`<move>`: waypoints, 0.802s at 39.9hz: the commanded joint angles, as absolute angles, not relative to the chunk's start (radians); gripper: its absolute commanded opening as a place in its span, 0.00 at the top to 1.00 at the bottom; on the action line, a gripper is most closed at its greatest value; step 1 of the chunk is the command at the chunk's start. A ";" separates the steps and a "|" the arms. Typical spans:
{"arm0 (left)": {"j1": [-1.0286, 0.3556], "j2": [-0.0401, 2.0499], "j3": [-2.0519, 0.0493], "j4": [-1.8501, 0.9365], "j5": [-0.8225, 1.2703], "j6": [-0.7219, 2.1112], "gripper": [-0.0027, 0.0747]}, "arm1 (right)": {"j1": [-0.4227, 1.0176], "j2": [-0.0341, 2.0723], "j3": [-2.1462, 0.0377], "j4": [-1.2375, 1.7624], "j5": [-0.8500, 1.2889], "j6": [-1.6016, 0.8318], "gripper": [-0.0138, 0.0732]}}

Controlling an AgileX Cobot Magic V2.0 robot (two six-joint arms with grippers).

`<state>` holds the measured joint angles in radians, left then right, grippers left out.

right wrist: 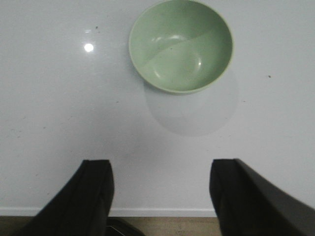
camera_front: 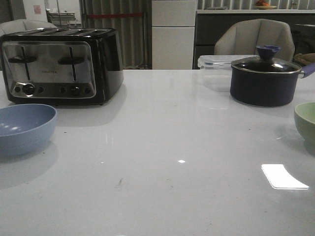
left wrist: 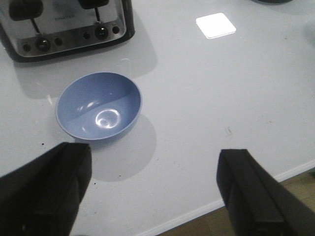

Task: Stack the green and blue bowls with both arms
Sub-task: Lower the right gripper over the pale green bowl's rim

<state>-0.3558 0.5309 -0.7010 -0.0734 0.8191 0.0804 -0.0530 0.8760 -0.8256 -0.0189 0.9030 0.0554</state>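
My right gripper needs to move the green bowl [camera_front: 306, 122] to the table's middle [camera_front: 174, 164] before my left gripper stacks, because the green bowl is far across from the blue bowl.
The blue bowl [camera_front: 24, 129] sits upright and empty on the white table at the left, in front of the toaster; it also shows in the left wrist view [left wrist: 98, 105]. The green bowl [camera_front: 306, 121] sits upright at the right edge, cut off by the frame; it shows whole and empty in the right wrist view [right wrist: 180, 45]. My left gripper [left wrist: 155, 160] is open and empty above the table's front edge, short of the blue bowl. My right gripper [right wrist: 161, 169] is open and empty above the front edge, short of the green bowl. Neither gripper shows in the front view.
A black and chrome toaster [camera_front: 59, 65] stands at the back left. A dark navy pot with a glass lid [camera_front: 266, 78] stands at the back right, beside a clear plastic container [camera_front: 215, 72]. A chair [camera_front: 255, 38] is behind the table.
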 commanded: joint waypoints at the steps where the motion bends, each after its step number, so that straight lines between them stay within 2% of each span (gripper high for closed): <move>1: -0.385 0.542 -0.728 -0.086 0.740 0.083 0.22 | -0.120 0.952 -0.903 -0.051 0.860 0.066 0.23; 13: -0.387 0.542 -0.728 -0.086 0.740 0.083 0.22 | -0.322 1.252 -1.021 0.078 0.865 -0.014 0.23; 32: -0.387 0.542 -0.728 -0.086 0.740 0.083 0.22 | -0.337 1.675 -1.244 0.125 0.824 -0.047 0.23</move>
